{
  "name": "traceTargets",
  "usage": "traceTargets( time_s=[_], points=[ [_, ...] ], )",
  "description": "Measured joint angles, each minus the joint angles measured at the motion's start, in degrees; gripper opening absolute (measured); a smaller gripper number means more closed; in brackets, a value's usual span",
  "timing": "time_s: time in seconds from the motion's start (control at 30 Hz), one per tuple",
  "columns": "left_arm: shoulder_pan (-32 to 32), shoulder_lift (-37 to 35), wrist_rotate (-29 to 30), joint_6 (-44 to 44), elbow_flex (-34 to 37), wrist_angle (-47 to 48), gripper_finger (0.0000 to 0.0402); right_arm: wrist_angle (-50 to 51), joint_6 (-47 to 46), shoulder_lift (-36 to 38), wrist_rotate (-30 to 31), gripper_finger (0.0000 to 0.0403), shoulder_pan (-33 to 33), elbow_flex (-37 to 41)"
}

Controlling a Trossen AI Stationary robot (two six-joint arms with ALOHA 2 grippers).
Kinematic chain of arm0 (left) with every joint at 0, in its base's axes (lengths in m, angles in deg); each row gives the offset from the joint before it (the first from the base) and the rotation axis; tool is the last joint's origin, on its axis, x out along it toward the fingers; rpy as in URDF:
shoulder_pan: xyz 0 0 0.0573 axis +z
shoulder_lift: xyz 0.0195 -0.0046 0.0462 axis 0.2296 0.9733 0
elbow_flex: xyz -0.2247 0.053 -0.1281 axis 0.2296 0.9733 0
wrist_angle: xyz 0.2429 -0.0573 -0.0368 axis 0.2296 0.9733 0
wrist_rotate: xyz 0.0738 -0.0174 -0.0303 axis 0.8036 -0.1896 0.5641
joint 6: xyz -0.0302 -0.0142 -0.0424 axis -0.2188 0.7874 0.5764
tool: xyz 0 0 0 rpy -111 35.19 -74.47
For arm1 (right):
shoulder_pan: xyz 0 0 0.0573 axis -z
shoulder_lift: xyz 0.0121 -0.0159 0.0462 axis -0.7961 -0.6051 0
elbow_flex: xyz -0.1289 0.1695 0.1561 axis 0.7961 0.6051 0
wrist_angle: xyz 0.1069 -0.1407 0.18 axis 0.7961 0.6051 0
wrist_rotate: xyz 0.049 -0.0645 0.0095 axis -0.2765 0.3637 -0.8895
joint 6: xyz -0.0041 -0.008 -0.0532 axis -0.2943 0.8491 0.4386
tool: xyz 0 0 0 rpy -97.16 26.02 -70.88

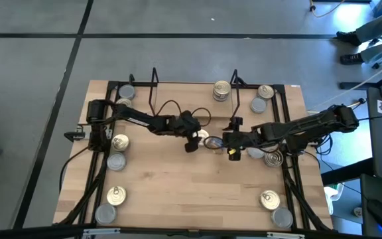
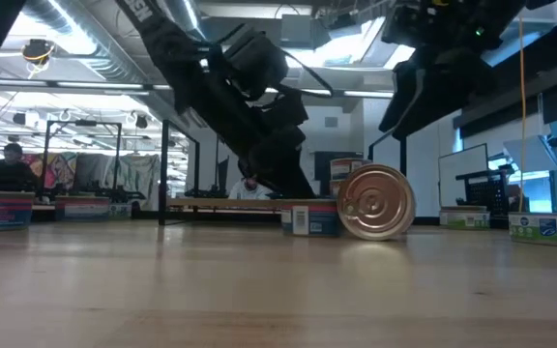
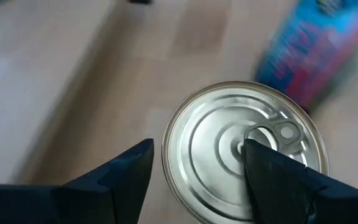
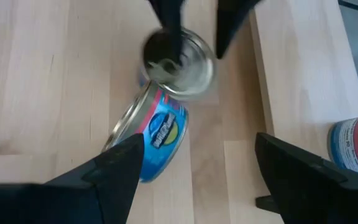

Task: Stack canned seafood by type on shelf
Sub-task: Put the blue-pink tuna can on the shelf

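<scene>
The upright tin is standing close up against the tipped tin. My left gripper should pull the upright tin toward the near edge before my right gripper takes it.
Two tins lie mid-table between my grippers. One stands upright (image 3: 229, 155), its pull-tab lid up. The other, blue-labelled (image 4: 157, 134), stands tipped on its edge beside it, with its gold lid (image 2: 375, 201) facing the near edge. My left gripper (image 3: 197, 146) is open and comes down over the upright tin. My right gripper (image 4: 199, 138) is open and hovers just right of the tipped tin (image 1: 212, 142), touching nothing. The black wire shelf (image 1: 153, 83) stands at the far edge and carries stacked tins (image 1: 221, 91). My left gripper comes at the upright tin from above. One finger (image 3: 272, 174) stands over the lid beside the pull tab (image 3: 278, 132), and the other finger (image 3: 129, 171) stands outside the rim. Whether either finger touches the tin, I cannot tell.
More tins lie along the table's left side (image 1: 116, 161) and right side (image 1: 274, 158), with others near the front corners (image 1: 269, 199) and by the shelf's ends (image 1: 264, 91). Black rails (image 1: 290, 179) edge the table. Bare wood lies toward the near edge (image 1: 191, 192).
</scene>
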Motion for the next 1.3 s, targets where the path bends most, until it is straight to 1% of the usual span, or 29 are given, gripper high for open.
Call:
traceTargets(
  time_s=[0.1,0.2,0.43,0.6,0.67,0.77,0.83,0.93,1.0,1.07,1.13,1.23,1.3],
  points=[
    [-1.9,-1.3,-0.2,1.0,0.1,2.4,0.0249,0.1,-0.9,0.0,-0.3,0.0303,0.0,0.0],
    [-3.9,-2.9,-0.2,2.4,0.3,5.3,0.0249,0.0,-1.4,0.0,-2.0,0.0303,0.0,0.0],
    [-10.6,-4.9,-0.4,7.5,0.4,11.6,0.0249,-1.8,-1.4,-0.1,-3.7,0.0303,0.0,0.0],
    [-15.6,-5.7,0.0,8.1,0.2,12.5,0.0249,-6.1,-1.1,-0.7,-8.1,0.0303,0.0,-0.1],
    [-16.9,-7.4,1.8,9.0,0.1,13.8,0.0249,-6.5,-1.1,-0.8,-9.2,0.0303,0.0,-0.1],
    [-18.2,-11.8,3.1,9.4,-0.2,13.1,0.0249,-7.4,-1.1,-0.7,-9.5,0.0303,0.0,-0.1],
    [-19.5,-14.3,3.2,9.3,-0.5,13.2,0.0249,-7.7,-1.1,-0.7,-9.5,0.0303,0.0,-0.1],
    [-21.6,-15.1,2.6,7.8,0.1,15.5,0.0249,-10.7,-1.6,-1.1,-10.5,0.0303,0.0,-0.1],
    [-22.9,-15.1,2.6,6.8,1.4,14.3,0.0249,-13.3,-2.4,-2.1,-14.5,0.0303,0.1,-0.1],
    [-23.7,-14.7,2.6,6.8,3.5,10.8,0.0249,-17.4,-2.7,-3.8,-18.6,0.0303,-0.1,-0.1],
    [-24.3,-14.3,2.3,6.8,6.2,8.2,0.0249,-21.3,-2.6,-6.4,-21.8,0.0303,-1.7,-0.1],
    [-24.5,-14.2,2.1,6.7,9.0,2.2,0.0249,-26.8,-0.9,-10.2,-23.1,0.0303,-4.3,-0.1],
    [-24.5,-14.3,0.9,6.6,10.4,0.6,0.0249,-30.4,0.3,-12.3,-23.1,0.0303,-5.9,-0.1]
  ],
)
